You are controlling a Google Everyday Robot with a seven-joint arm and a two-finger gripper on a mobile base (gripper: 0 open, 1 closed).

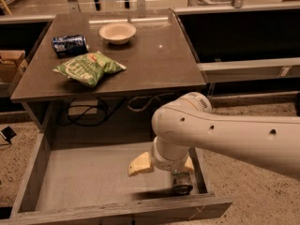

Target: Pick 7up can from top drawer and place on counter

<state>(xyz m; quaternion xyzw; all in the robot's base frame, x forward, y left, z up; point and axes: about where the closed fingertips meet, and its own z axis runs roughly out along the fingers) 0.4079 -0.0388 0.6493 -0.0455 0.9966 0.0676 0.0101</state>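
Observation:
I should keep lowering my gripper's fingers toward the can, since they are spread wider than the can (pixel 182 185), until they are on both sides of its body (pixel 181 179).
The top drawer (pixel 28 182) is pulled wide open below the counter (pixel 154 64). A small can (pixel 182 185) lies on its side in the drawer's front right corner. Only its silver end and a bit of its body show, so I cannot read its colours. My gripper (pixel 161 168) hangs down inside the drawer just above and behind the can. Its two yellowish fingers (pixel 139 165) are spread wide, one to the left and one to the right, with nothing between them. My white arm hides the drawer's right part.
On the counter lie a dark blue can (pixel 69 45), a green chip bag (pixel 89 68) and a white bowl (pixel 117 32). Cables (pixel 89 114) hang under the counter behind the drawer. A dark shelf unit (pixel 243 36) stands to the right.

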